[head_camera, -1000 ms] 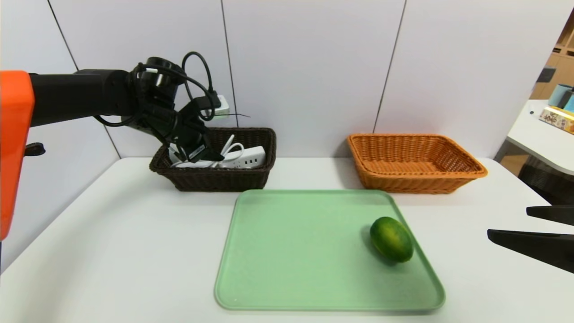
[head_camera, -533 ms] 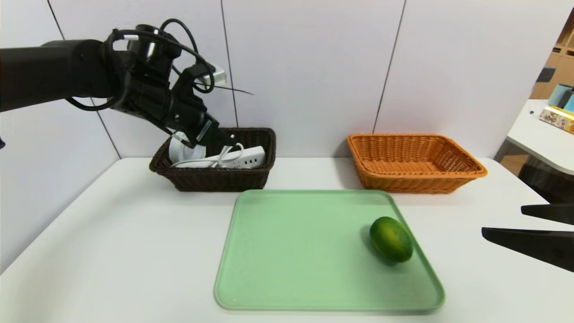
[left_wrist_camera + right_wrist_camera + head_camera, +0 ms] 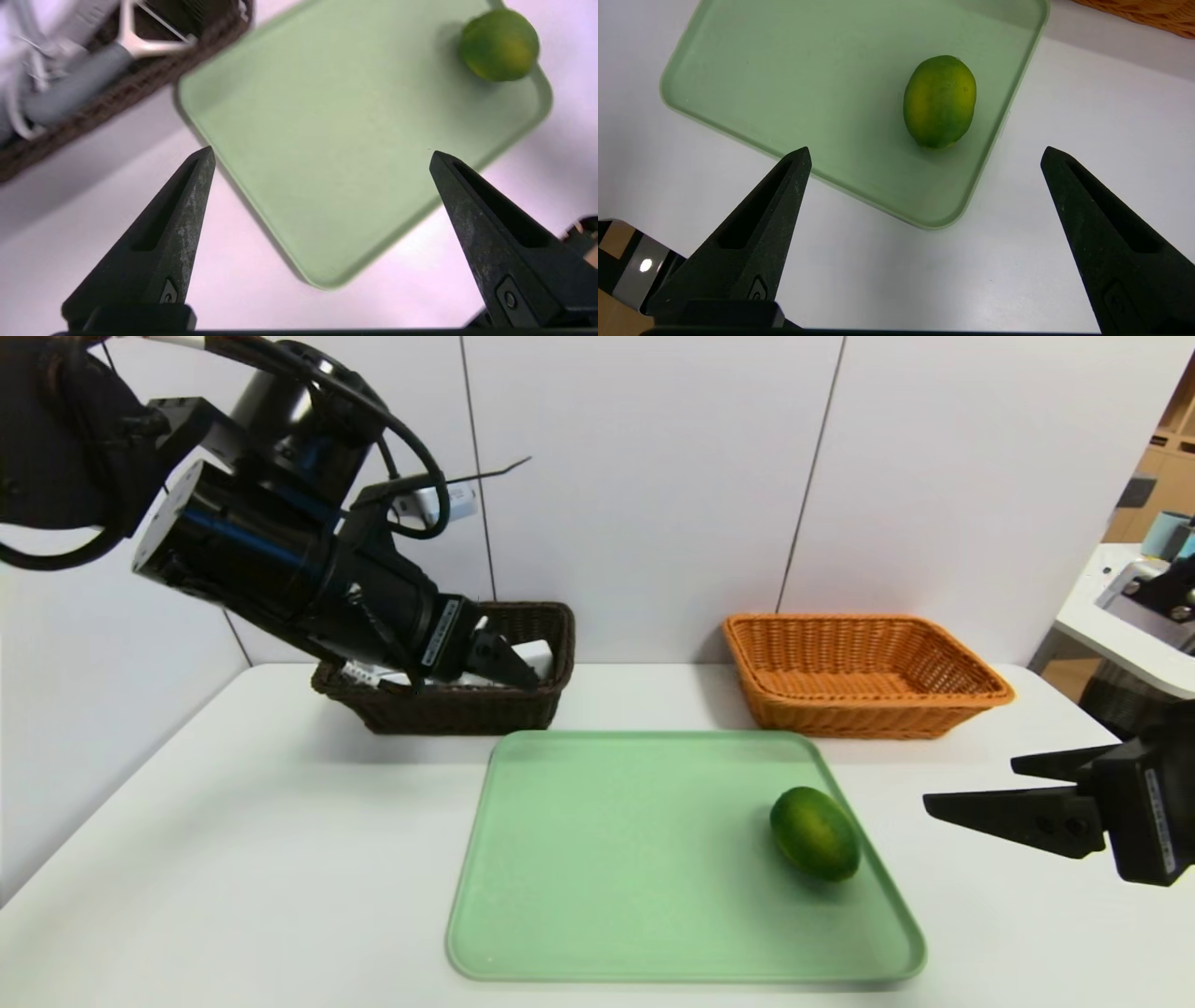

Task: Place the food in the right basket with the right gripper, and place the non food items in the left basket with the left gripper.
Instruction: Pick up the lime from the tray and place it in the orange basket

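The green citrus fruit (image 3: 815, 834) has a rounded oval shape (image 3: 940, 102), so it will turn and come to rest lengthwise when the robot drops it into the orange basket.
A green citrus fruit (image 3: 814, 833) lies near the right edge of the pale green tray (image 3: 607, 859); it also shows in both wrist views (image 3: 499, 44) (image 3: 940, 101). My left gripper (image 3: 509, 667) hangs open and empty above the table and the tray's left edge, in front of the dark brown left basket (image 3: 448, 709), which holds a white power strip (image 3: 537, 653) and other white and grey items (image 3: 70, 88). The orange right basket (image 3: 859, 677) holds nothing that I can see. My right gripper (image 3: 969, 783) is open and empty, well above the table just right of the tray, pointing toward the fruit.
Both baskets stand against the white wall at the back of the white table (image 3: 233, 821). A second table (image 3: 1111, 616) with clutter stands at the far right. The tray's left half is bare.
The left gripper opened fully, lifted out of the dark basket and drew back toward the tray side. The right gripper moved in leftward toward the tray.
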